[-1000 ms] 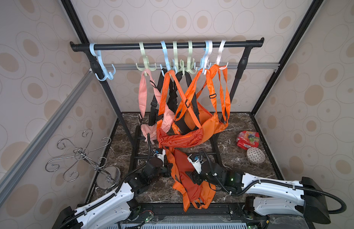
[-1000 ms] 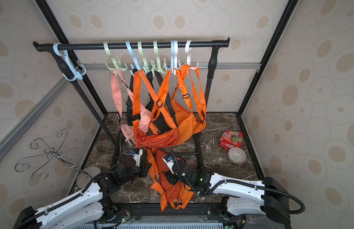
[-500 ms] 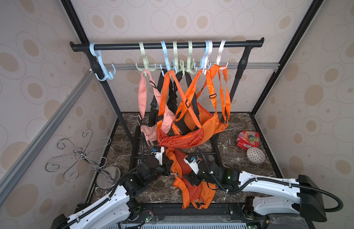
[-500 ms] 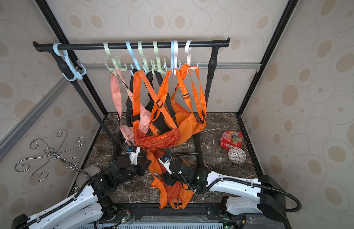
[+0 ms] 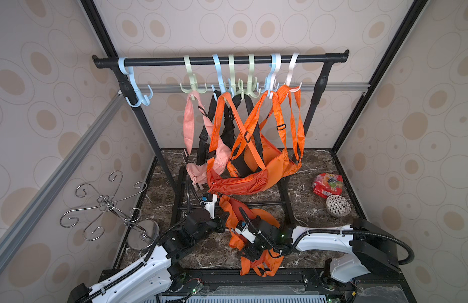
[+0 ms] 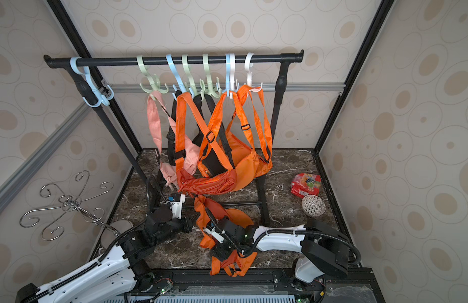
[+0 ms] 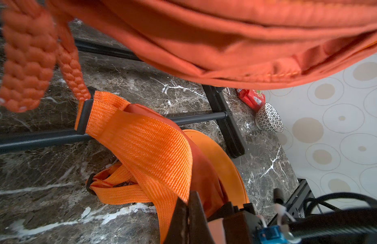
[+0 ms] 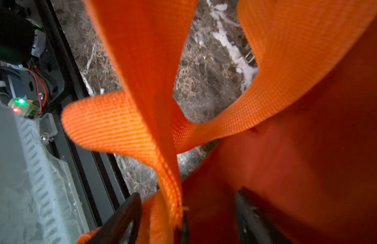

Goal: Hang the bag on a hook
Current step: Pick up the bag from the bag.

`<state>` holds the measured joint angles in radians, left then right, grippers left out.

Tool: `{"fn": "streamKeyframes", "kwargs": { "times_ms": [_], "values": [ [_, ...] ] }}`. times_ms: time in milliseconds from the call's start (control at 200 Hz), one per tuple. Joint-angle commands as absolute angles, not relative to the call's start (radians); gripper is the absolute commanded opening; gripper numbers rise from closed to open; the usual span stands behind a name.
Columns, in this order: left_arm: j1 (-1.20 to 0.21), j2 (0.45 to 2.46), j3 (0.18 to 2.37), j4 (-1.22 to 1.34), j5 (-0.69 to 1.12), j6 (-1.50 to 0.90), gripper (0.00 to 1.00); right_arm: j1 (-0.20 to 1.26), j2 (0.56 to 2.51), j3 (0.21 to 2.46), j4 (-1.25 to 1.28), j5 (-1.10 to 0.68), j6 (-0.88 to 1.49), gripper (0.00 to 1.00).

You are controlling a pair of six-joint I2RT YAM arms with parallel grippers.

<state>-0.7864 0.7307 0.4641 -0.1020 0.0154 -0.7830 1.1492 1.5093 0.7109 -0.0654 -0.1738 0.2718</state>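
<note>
The strap lies loose and twisted over the orange bag. Both my grippers should lift and stretch it before my left gripper reaches the pale blue hook.
The orange bag lies on the marble floor near the front, and its webbing strap trails over the front edge. My left gripper is shut on the strap. My right gripper hangs over the bag. Its jaws stand apart, with a fold of strap and bag fabric between them. A pale blue hook hangs bare at the left end of the black rail.
The other hooks carry a pink bag, black straps and orange bags, which hang low just beyond my grippers. The rack's base bar crosses the floor. At right lie a red packet and a patterned bowl; a wire stand is at left.
My right gripper has moved left and toward the front edge over the bag, and its jaws have narrowed around the strap. The left gripper has stayed shut on the strap, almost in place.
</note>
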Motion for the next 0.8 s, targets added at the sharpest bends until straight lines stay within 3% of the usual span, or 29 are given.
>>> {"fn": "streamKeyframes", "kwargs": {
  "times_ms": [0,30,60,115,155,265,620,695,795],
  "values": [
    [-0.786,0.702,0.484,-0.114,-0.008,-0.760,0.00,1.181,1.491,0.776,-0.108,-0.189,0.279,0.16],
    [-0.786,0.696,0.488,-0.130,-0.015,-0.755,0.00,1.193,1.468,0.803,-0.161,-0.150,0.275,0.01],
    [-0.787,0.690,0.494,-0.146,-0.021,-0.744,0.02,1.203,1.438,0.834,-0.232,-0.093,0.269,0.00],
    [-0.786,0.680,0.511,-0.175,-0.025,-0.707,0.33,1.214,1.373,0.904,-0.375,0.015,0.242,0.00],
    [-0.787,0.670,0.531,-0.194,-0.033,-0.677,0.62,1.219,1.323,0.959,-0.472,0.090,0.219,0.00],
    [-0.787,0.652,0.605,-0.207,-0.016,-0.541,0.99,1.224,1.195,1.128,-0.667,0.253,0.112,0.00],
    [-0.877,0.790,1.035,-0.191,0.003,-0.095,1.00,1.224,1.173,1.524,-0.803,0.622,-0.329,0.00],
    [-0.956,0.839,1.119,-0.212,0.013,-0.011,1.00,1.224,1.178,1.562,-0.756,0.683,-0.427,0.00],
    [-1.145,0.955,1.227,-0.302,-0.136,0.113,1.00,1.224,1.181,1.590,-0.684,0.733,-0.543,0.00]
  ]
}}
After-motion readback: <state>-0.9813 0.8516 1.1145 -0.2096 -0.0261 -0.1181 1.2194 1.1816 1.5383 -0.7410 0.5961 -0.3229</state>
